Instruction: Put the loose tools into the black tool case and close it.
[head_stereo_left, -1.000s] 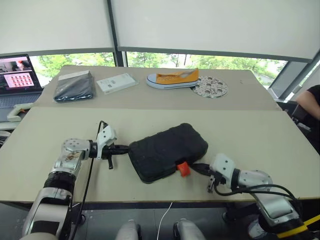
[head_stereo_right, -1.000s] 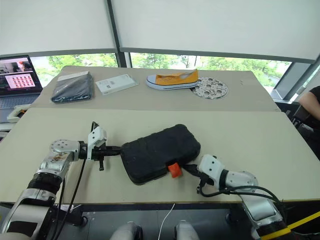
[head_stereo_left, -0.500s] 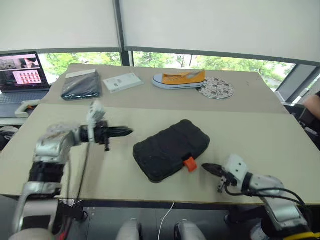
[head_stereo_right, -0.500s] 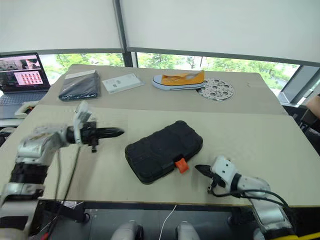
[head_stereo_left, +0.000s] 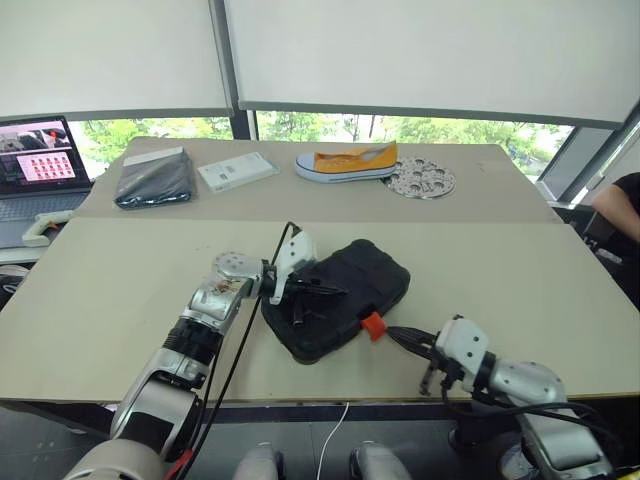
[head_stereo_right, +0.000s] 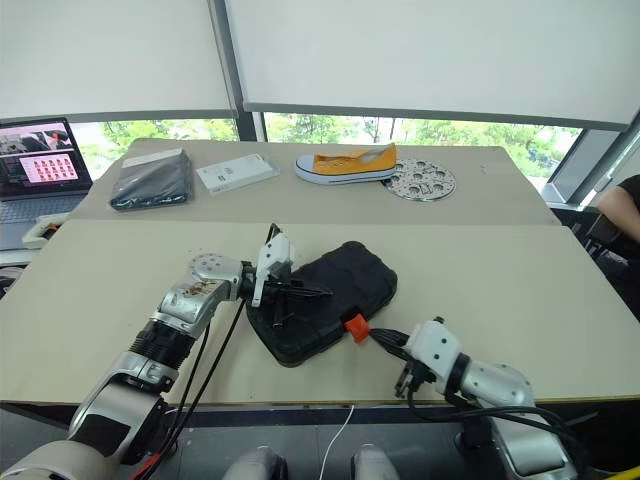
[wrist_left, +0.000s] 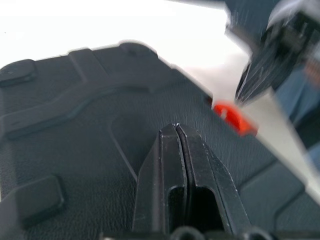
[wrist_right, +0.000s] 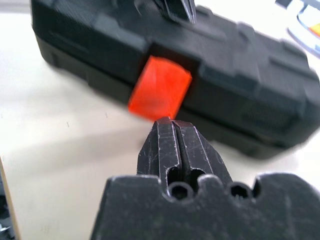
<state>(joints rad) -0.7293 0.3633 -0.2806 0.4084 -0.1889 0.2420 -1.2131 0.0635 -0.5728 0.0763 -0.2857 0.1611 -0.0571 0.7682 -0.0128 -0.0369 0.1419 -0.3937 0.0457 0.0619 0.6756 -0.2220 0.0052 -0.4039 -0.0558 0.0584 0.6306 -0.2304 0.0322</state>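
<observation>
My right gripper should move back first and then come in low at the latch's lower edge (wrist_right: 143, 113), because the orange latch (head_stereo_left: 373, 326) sticks out from the black tool case.
The black tool case (head_stereo_left: 365, 275) lies closed on the near table, with its orange latch (head_stereo_left: 373, 324) facing me. My left gripper (head_stereo_left: 340, 292) is shut and reaches in from the left over the case's lid (wrist_left: 75, 125), its fingertips (wrist_left: 176, 129) just above the textured shell. My right gripper (head_stereo_left: 392, 333) is shut too, low over the table, and points at the orange latch (wrist_right: 160, 87) with its fingertips right by it. Nothing is held in either gripper. The loose tools are out of view.
On the far table lie an orange shoe (head_stereo_left: 348, 161), a perforated metal disc (head_stereo_left: 421, 178), a white box (head_stereo_left: 234, 171) and a dark flat pouch (head_stereo_left: 153, 182). A laptop (head_stereo_left: 36, 160) stands at the far left. A person's arm (head_stereo_left: 620, 200) is at the right edge.
My left gripper has swung right, from the open table left of the case to over its lid. The right gripper stays by the latch. The camera view has shifted.
</observation>
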